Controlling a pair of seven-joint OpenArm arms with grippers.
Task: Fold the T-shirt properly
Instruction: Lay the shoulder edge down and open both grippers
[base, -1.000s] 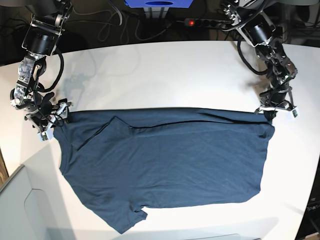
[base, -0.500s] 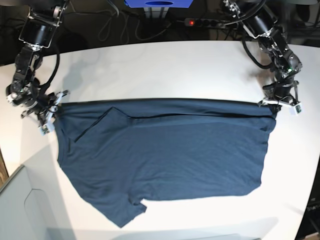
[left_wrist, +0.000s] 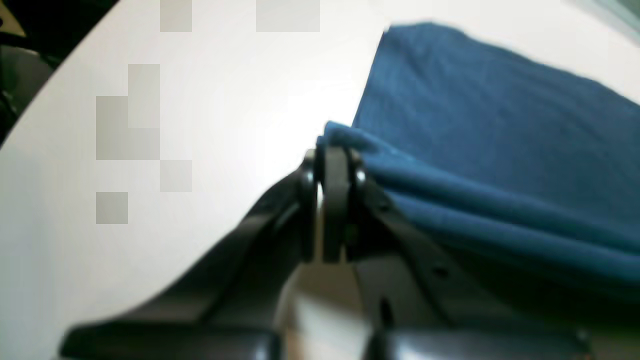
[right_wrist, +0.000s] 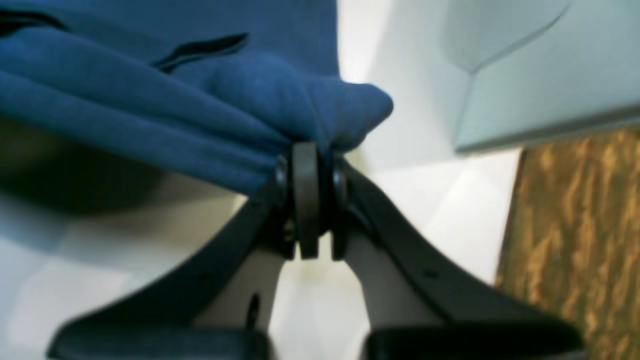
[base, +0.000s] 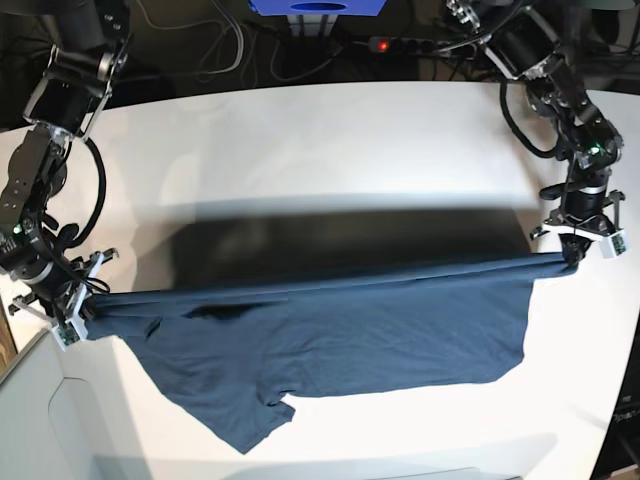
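The T-shirt's held edge is hanging over its creased lower part (base: 222, 314), so my right gripper and my left gripper should pull the T-shirt's edge flat back toward my base (base: 300, 125).
The dark navy T-shirt (base: 330, 335) hangs stretched between both grippers, its top edge lifted off the white table (base: 330, 150) and its lower part with one sleeve (base: 250, 425) lying on the table. My left gripper (base: 573, 252), on the base view's right, is shut on the shirt's right corner; the left wrist view shows it (left_wrist: 332, 165) pinching a fold of blue fabric (left_wrist: 475, 150). My right gripper (base: 78, 312), on the base view's left, is shut on the left corner; the right wrist view shows it (right_wrist: 306, 160) clamping bunched fabric (right_wrist: 200, 105).
A pale grey box (base: 40, 420) stands at the table's front left corner, also in the right wrist view (right_wrist: 540, 75). A power strip (base: 405, 45) and cables lie behind the table's far edge. The shirt casts a shadow (base: 330, 235) on the table's middle.
Both grippers have raised the shirt's top edge off the table and carried it toward the front edge; the shirt's upper half now hangs in the air.
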